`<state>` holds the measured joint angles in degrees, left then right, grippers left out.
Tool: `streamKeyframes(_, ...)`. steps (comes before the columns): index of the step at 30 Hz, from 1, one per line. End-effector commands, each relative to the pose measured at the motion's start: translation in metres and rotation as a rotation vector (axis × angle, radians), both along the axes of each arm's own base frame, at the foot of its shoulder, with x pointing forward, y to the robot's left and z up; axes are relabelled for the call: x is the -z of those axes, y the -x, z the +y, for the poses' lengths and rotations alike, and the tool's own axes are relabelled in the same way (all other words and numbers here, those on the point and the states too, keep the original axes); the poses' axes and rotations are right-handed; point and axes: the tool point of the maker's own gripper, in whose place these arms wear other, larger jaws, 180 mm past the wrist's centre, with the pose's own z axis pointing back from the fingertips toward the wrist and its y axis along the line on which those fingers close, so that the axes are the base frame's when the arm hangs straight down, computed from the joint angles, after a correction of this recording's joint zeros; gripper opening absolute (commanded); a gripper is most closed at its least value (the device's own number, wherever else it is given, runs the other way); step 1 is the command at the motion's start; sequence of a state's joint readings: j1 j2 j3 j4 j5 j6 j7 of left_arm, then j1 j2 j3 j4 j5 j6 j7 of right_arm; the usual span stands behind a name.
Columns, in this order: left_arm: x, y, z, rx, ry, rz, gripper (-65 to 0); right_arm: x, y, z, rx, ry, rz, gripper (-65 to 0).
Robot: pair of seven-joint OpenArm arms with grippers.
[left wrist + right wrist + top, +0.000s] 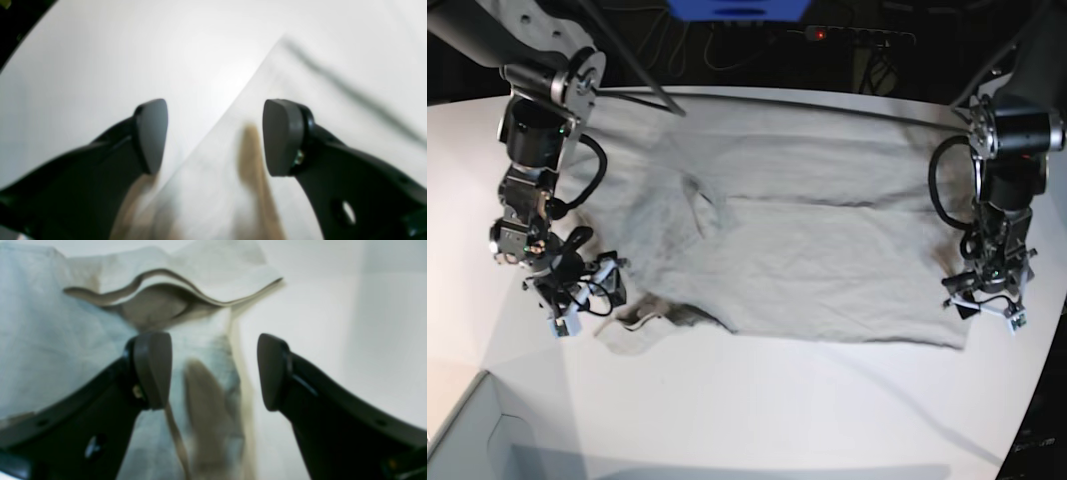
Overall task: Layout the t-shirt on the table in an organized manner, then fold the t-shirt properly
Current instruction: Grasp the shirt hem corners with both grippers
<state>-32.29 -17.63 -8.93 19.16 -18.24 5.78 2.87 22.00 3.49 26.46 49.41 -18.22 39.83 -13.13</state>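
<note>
The sleeve (643, 325) lies bunched with its hem gaping, so my right gripper should take the t-shirt's edge (226, 366) beside it and draw the cloth back to flatten it before folding.
The light grey t-shirt (797, 240) lies spread over the white table (757, 410), body flat, collar toward the left. One sleeve (642, 325) is bunched at the near left. My right gripper (592, 290) hovers by that sleeve, open with nothing between its fingers. In the right wrist view the gripper (213, 370) is just above the sleeve's gaping hem (166, 290). My left gripper (987, 305) stands open over the shirt's bottom hem corner at the right. In the left wrist view it (215, 133) straddles the cloth edge (333, 50), bare table (100, 50) to the left.
A grey box corner (467, 440) sits at the near left. Cables, a power strip (857, 35) and a blue object (737, 8) lie behind the table's far edge. The table's curved edge (1037, 400) runs close to the left arm.
</note>
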Motion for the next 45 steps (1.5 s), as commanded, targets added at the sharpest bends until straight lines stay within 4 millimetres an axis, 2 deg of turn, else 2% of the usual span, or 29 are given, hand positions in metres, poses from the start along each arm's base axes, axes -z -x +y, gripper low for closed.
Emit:
streamKeyframes(1, -0.02, -0.012, 0.011, -0.006, -0.033, -0.059, -21.9, -0.022, -0.018, -0.008, 0.011, -0.005, -0.077, -24.6)
streamKeyframes(5, -0.008, -0.001, 0.01, -0.004, -0.034, -0.033, -22.0, -0.012, -0.017, -0.012, 0.014, -0.019, -0.045, -24.6)
streamKeyframes(7, -0.001, 0.006, 0.009, -0.002, -0.032, -0.017, -23.2, -0.001, -0.013, -0.013, 0.027, -0.027, -0.011, -24.6)
streamKeyframes(9, 0.002, 0.01, 0.009, -0.003, -0.031, -0.01, -30.3, 0.003, -0.011, -0.017, 0.043, -0.021, 0.002, -24.7)
streamKeyframes(13, 0.004, 0.012, 0.009, -0.004, -0.031, -0.007, -50.0, 0.003, -0.011, -0.015, 0.042, -0.025, 0.0, -26.0)
streamKeyframes(15, 0.002, 0.01, 0.009, -0.005, -0.031, -0.012, -58.5, -0.004, -0.019, -0.012, 0.027, -0.018, -0.015, -31.0)
streamKeyframes(17, 0.002, 0.009, 0.009, -0.006, -0.03, -0.014, -65.0, -0.004, -0.02, -0.006, 0.001, -0.006, -0.014, -39.5)
streamKeyframes(20, -0.002, 0.006, 0.009, -0.003, -0.032, -0.024, -64.2, -0.005, -0.021, 0.0, -0.026, 0.005, -0.014, -54.0)
streamKeyframes(23, -0.002, 0.006, 0.009, -0.003, -0.032, -0.024, -64.7, -0.004, -0.021, 0.004, -0.042, 0.01, -0.012, -65.0)
streamKeyframes(27, 0.0, 0.004, 0.002, 0.004, -0.022, -0.025, -64.9, -0.003, -0.02, 0.005, -0.043, 0.009, -0.007, -65.0)
streamKeyframes(30, -0.007, -0.001, 0.001, 0.007, -0.025, -0.046, -64.9, -0.001, -0.016, 0.001, -0.038, 0.014, -0.005, -65.0)
streamKeyframes(34, -0.031, -0.018, -0.002, 0.027, -0.039, -0.12, -64.9, -0.024, -0.013, -0.007, -0.053, 0.062, -0.086, -65.0)
streamKeyframes(38, -0.043, -0.023, -0.005, 0.042, -0.051, -0.16, -64.9, -0.046, -0.007, 0.002, -0.057, 0.093, -0.164, -65.0)
streamKeyframes(40, -0.044, -0.026, -0.014, 0.05, -0.04, -0.168, -64.9, -0.051, -0.001, 0.001, -0.057, 0.112, -0.185, -65.0)
streamKeyframes(45, -0.04, -0.016, -0.017, 0.062, -0.045, -0.174, -64.9, -0.059, 0.018, 0.004, -0.054, 0.14, -0.218, -65.0)
